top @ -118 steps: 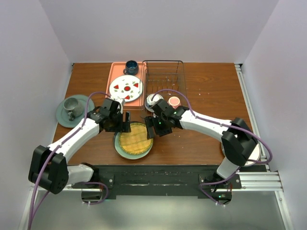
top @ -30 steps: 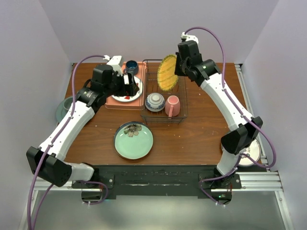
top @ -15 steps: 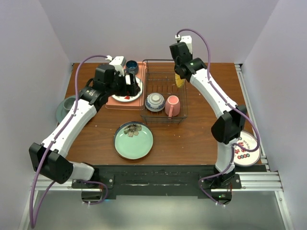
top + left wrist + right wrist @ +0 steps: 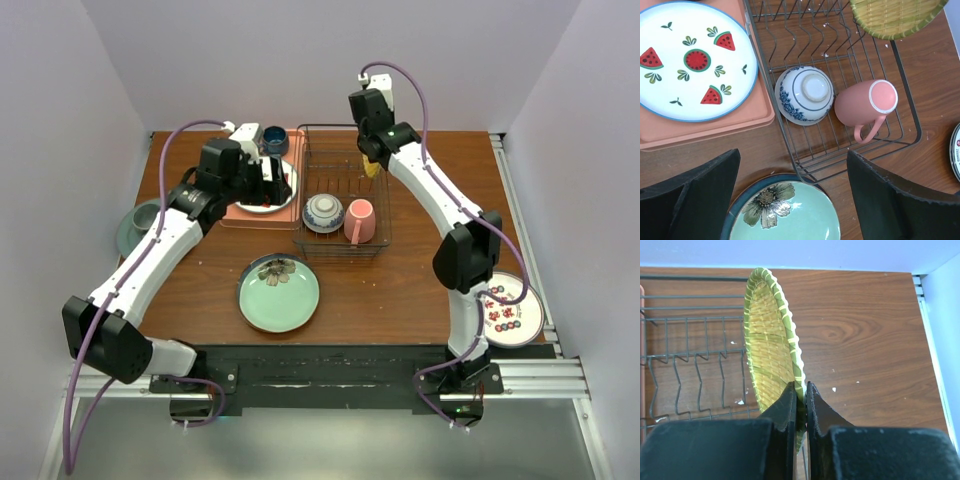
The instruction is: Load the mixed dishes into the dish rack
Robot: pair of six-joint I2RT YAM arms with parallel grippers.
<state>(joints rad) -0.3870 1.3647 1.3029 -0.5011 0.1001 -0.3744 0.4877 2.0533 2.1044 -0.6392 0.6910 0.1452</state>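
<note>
My right gripper should continue to lower the yellow woven plate (image 4: pixel 371 168) until it rests in the rack, as it is on edge in line with the rack's back wires (image 4: pixel 352 186).
The dark wire dish rack (image 4: pixel 386 200) stands at the back middle of the table. Inside it lie an upturned blue-and-white bowl (image 4: pixel 323 212) and a pink mug (image 4: pixel 360 220), upside down. My right gripper (image 4: pixel 372 152) is shut on the rim of the yellow woven plate (image 4: pixel 767 345). The plate stands on edge over the rack's back right prongs (image 4: pixel 690 365). My left gripper (image 4: pixel 272 185) hangs open and holds nothing. It is above the white watermelon plate (image 4: pixel 695 60) on the pink tray (image 4: pixel 705 132). The left wrist view also shows the bowl (image 4: pixel 804 95), mug (image 4: pixel 867 105) and yellow plate (image 4: pixel 895 17).
A teal flower plate (image 4: pixel 279 292) lies in front of the rack. At the left edge a grey-green plate (image 4: pixel 135 225) carries a cup. A dark blue mug (image 4: pixel 274 140) sits at the tray's back. A white plate with red marks (image 4: pixel 510 310) lies at the near right.
My right arm has lifted the yellow plate up from the teal plate in front of the rack to its back right, turning it edge-on. The left arm has risen too.
</note>
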